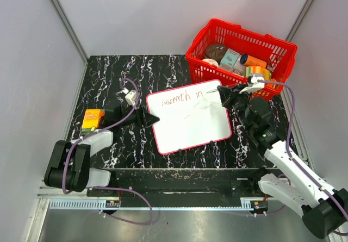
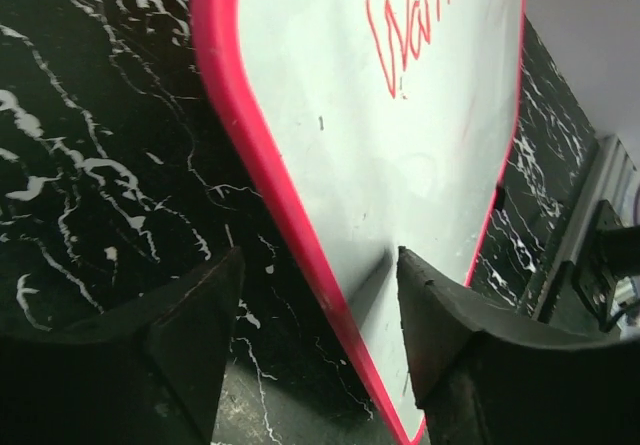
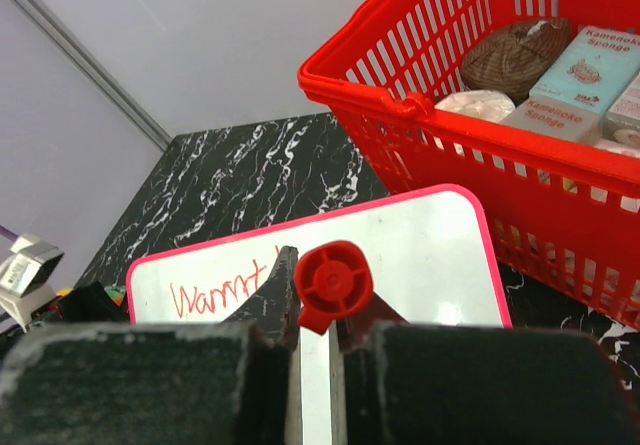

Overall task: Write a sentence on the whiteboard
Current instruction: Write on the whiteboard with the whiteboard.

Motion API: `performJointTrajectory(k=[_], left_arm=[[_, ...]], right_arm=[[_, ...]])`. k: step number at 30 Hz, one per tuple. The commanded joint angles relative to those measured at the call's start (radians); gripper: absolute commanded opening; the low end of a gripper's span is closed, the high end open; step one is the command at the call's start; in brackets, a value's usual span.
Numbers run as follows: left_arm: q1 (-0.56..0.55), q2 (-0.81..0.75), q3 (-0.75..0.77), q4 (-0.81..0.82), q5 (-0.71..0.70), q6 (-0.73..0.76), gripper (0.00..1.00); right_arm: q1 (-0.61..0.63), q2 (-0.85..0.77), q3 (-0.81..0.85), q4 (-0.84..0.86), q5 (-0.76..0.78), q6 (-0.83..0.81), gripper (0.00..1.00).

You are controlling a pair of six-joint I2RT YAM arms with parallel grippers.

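Note:
The whiteboard's red edge (image 2: 334,311) is resting loosely between open fingers, so next I clamp it with my left gripper before my right gripper starts writing below "Warmth".
The whiteboard (image 1: 190,123) is propped up at a slant on the black marble table, with a red frame. Red cursive writing (image 1: 182,98) runs along its far edge and reads roughly "Warmth in"; no second line shows. My left gripper (image 1: 153,118) is open and straddles the board's left edge. In the left wrist view (image 2: 320,265) one finger (image 2: 440,315) hovers over the white surface and the other is over the table. My right gripper (image 1: 224,95) is shut on a marker (image 1: 213,92) whose tip hovers above the board after "in". Its red end cap (image 3: 333,283) shows between the fingers.
A red basket (image 1: 283,43) with sponge boxes and other items stands at the back right, close behind the right gripper; its rim (image 3: 420,105) shows in the right wrist view. An orange box (image 1: 92,119) lies at the table's left edge. Grey walls enclose the table.

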Motion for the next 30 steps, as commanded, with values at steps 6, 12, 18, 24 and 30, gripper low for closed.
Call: performJointTrajectory(k=[6,12,18,24,30], left_arm=[[-0.001,-0.193,-0.083,0.092,-0.141,-0.019,0.86],[-0.001,-0.247,-0.159,0.132,-0.105,-0.114,0.87],[0.001,-0.299,-0.244,0.159,-0.059,-0.180,0.87],[0.001,-0.349,-0.278,0.173,-0.015,-0.225,0.85],[0.001,-0.335,-0.281,0.193,0.005,-0.242,0.81]], right_arm=[[-0.006,-0.054,-0.019,-0.052,-0.038,0.023,0.00],[-0.007,-0.057,-0.034,-0.051,-0.099,0.034,0.00],[-0.004,-0.017,-0.029,-0.009,-0.230,0.023,0.00],[0.124,0.007,-0.014,-0.004,-0.106,-0.052,0.00],[0.329,0.056,0.006,0.018,0.149,-0.187,0.00]])
